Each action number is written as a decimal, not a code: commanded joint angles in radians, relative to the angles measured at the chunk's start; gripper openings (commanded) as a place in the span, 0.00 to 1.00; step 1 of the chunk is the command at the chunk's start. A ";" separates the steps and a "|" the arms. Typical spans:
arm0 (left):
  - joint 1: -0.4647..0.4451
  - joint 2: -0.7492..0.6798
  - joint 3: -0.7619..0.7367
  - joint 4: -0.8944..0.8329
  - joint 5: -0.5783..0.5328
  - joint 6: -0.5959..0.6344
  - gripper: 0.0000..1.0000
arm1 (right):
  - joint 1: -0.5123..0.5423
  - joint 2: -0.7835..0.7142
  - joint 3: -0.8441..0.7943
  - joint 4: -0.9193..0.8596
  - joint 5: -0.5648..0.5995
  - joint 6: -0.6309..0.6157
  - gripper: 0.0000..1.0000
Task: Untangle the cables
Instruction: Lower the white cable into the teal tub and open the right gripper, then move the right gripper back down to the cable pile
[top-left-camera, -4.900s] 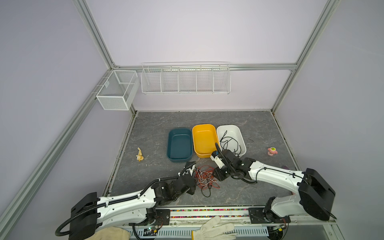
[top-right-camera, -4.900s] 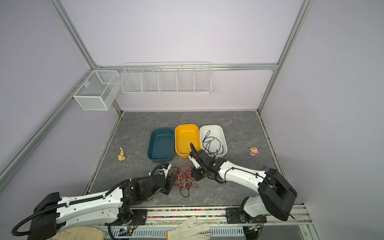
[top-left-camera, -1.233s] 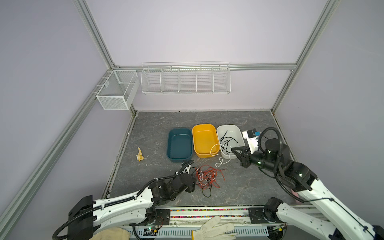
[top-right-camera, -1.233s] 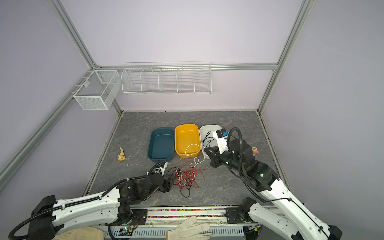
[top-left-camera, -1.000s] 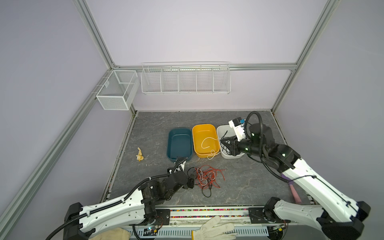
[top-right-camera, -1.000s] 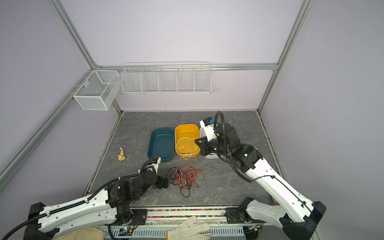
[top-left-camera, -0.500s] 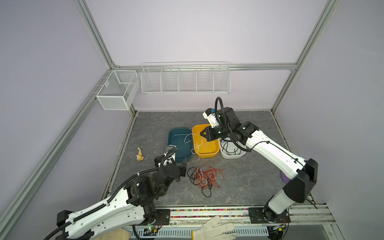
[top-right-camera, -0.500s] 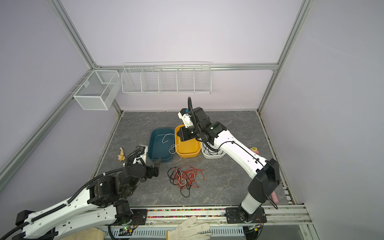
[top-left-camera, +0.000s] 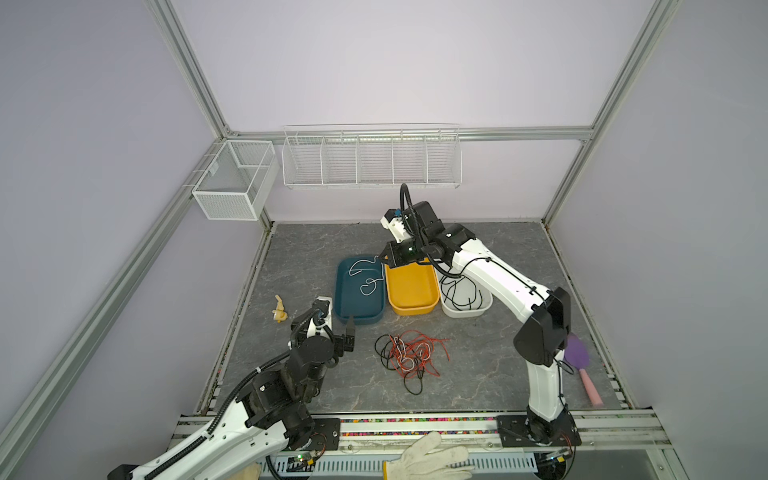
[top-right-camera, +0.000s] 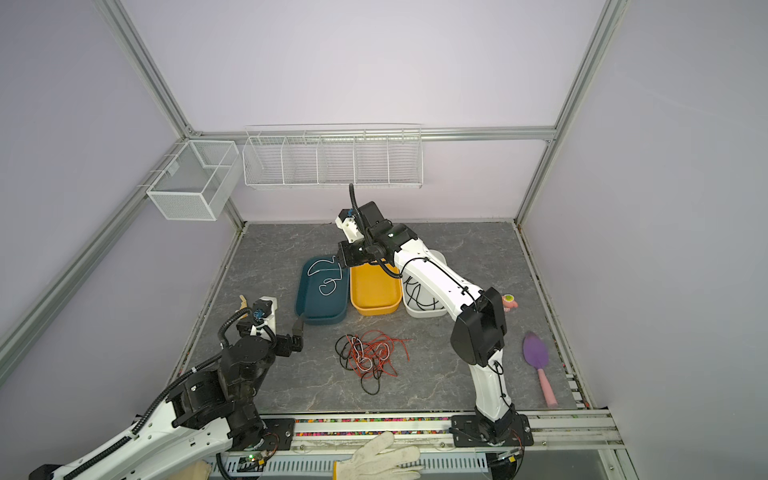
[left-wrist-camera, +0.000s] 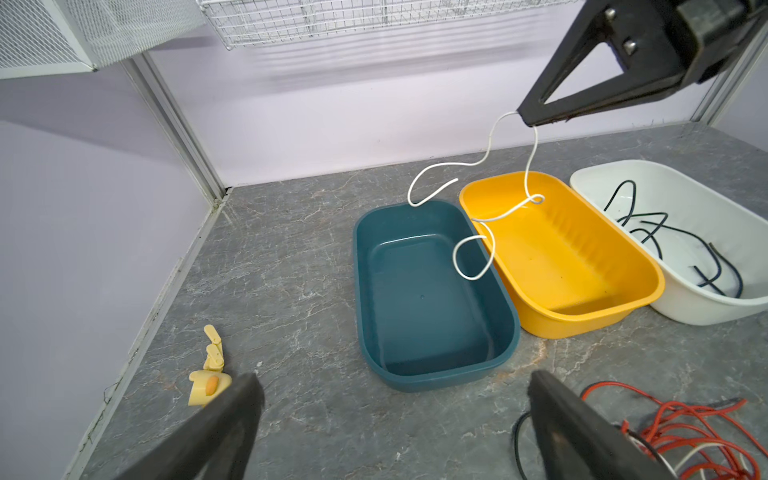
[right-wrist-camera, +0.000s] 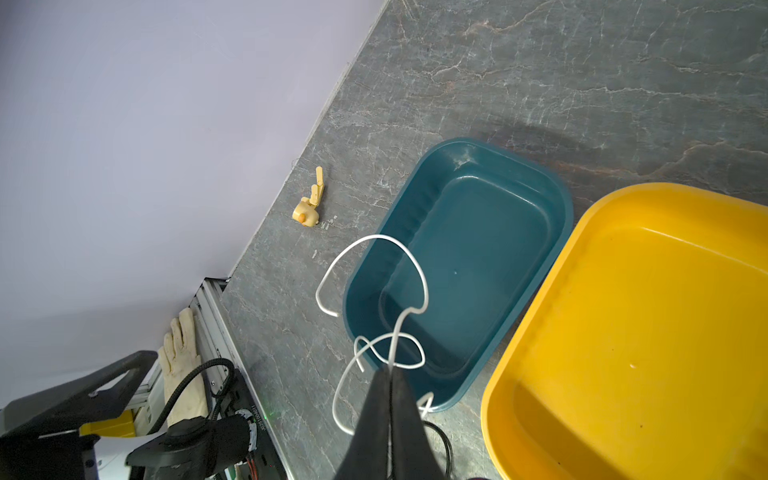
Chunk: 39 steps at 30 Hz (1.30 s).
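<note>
My right gripper keeps lowering the white cable's loops (top-left-camera: 370, 285), which hang over the empty teal bin (top-left-camera: 358, 305) clear of the tangle, until they sit inside, and then releases them.
A tangle of red-orange, black and white cables (top-left-camera: 409, 353) (top-right-camera: 370, 351) lies on the grey floor in front of three bins. My right gripper (top-left-camera: 384, 259) (right-wrist-camera: 390, 370) is shut on one white cable (top-left-camera: 365, 276) (right-wrist-camera: 415, 266), which dangles in loops over the teal bin (top-left-camera: 357, 316). In the left wrist view that cable (left-wrist-camera: 488, 153) hangs from the shut black tips. Black cables (top-left-camera: 459, 291) lie in the white bin (top-left-camera: 465, 312). My left gripper (top-left-camera: 349, 332) (left-wrist-camera: 392, 384) stands open and empty, left of the tangle and apart from it.
The yellow bin (top-left-camera: 411, 309) sits between the teal and white ones. A yellow toy (top-left-camera: 280, 309) lies near the left wall, a purple spoon (top-left-camera: 579, 361) and a pink toy (top-right-camera: 509, 301) on the right. Wire baskets (top-left-camera: 370, 160) hang on the back wall. A glove (top-left-camera: 428, 461) lies on the front rail.
My right gripper has carried the white cable leftward, from over the yellow bin to over the teal bin. My left arm has drawn back to the left, away from the tangle.
</note>
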 joint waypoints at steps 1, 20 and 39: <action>0.024 -0.005 -0.014 0.034 0.027 0.015 0.99 | 0.023 0.073 0.081 -0.084 0.008 -0.016 0.07; 0.089 -0.150 -0.120 0.153 0.118 0.095 0.99 | 0.067 0.376 0.366 -0.230 0.162 -0.054 0.07; 0.093 -0.115 -0.134 0.173 0.154 0.136 0.99 | 0.076 0.177 0.249 -0.250 0.207 -0.082 0.61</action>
